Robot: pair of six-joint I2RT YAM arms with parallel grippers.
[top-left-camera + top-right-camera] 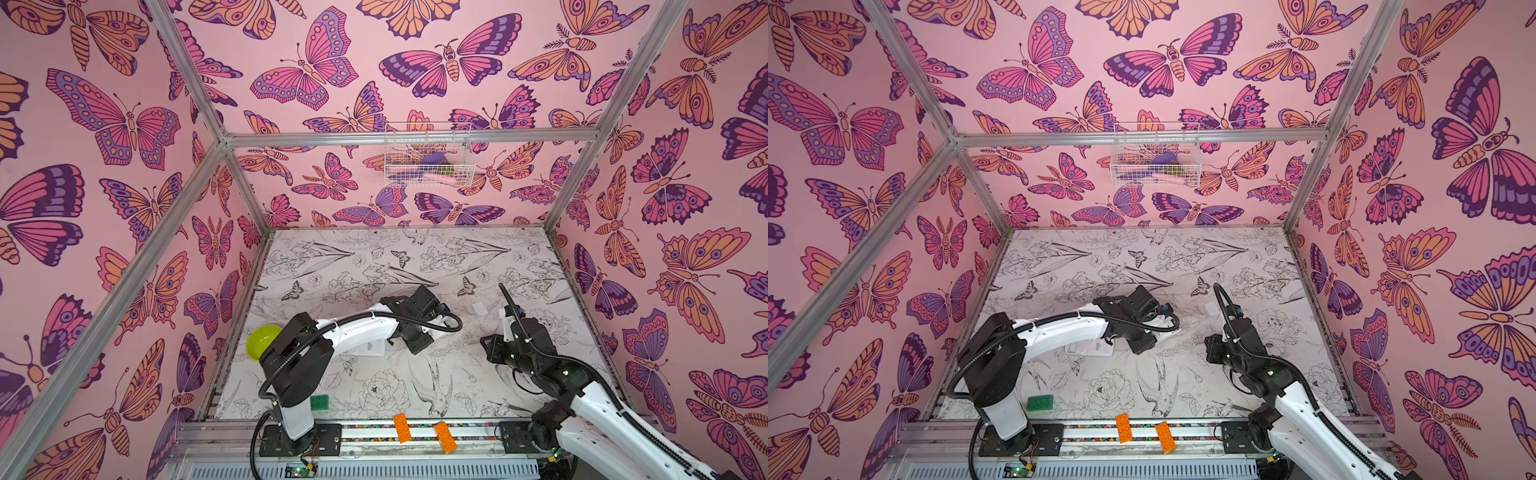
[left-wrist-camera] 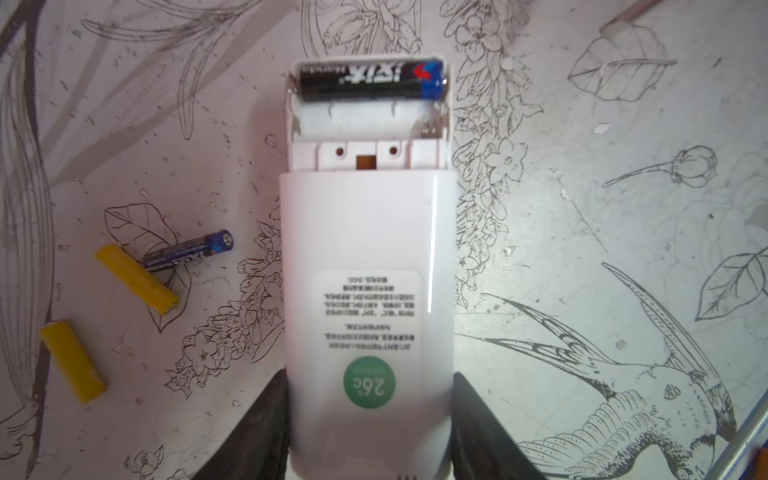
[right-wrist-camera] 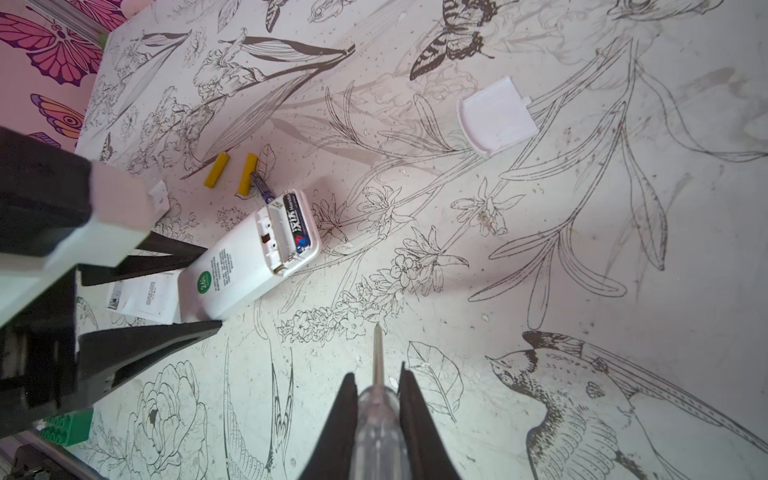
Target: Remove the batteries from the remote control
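My left gripper should let go of the remote on the table next, but work on the battery bay [image 2: 370, 112] needs to go on after that, because the black battery [image 2: 364, 80] is still in the bay.
The white remote control [image 2: 365, 249] is held back-up above the table, its battery bay uncovered, with my left gripper [image 2: 369, 384] shut on its lower end. One black battery [image 2: 370, 81] sits in the far slot; the near slot is empty. Beside the remote lie a loose blue battery [image 2: 187, 251] and two yellow batteries [image 2: 137, 278] [image 2: 72, 361]. My right gripper [image 3: 376, 378] is shut on a clear-handled screwdriver [image 3: 377, 353]. Its tip points toward the remote [image 3: 249, 257] and stops short of it.
A white cover [image 3: 496, 116] lies further out on the table. A flat white printed card [image 3: 141, 297] lies under the left arm. Green bowl [image 1: 262, 340], green brick [image 1: 319, 402], two orange bricks [image 1: 402, 428] and a wall basket [image 1: 428, 156].
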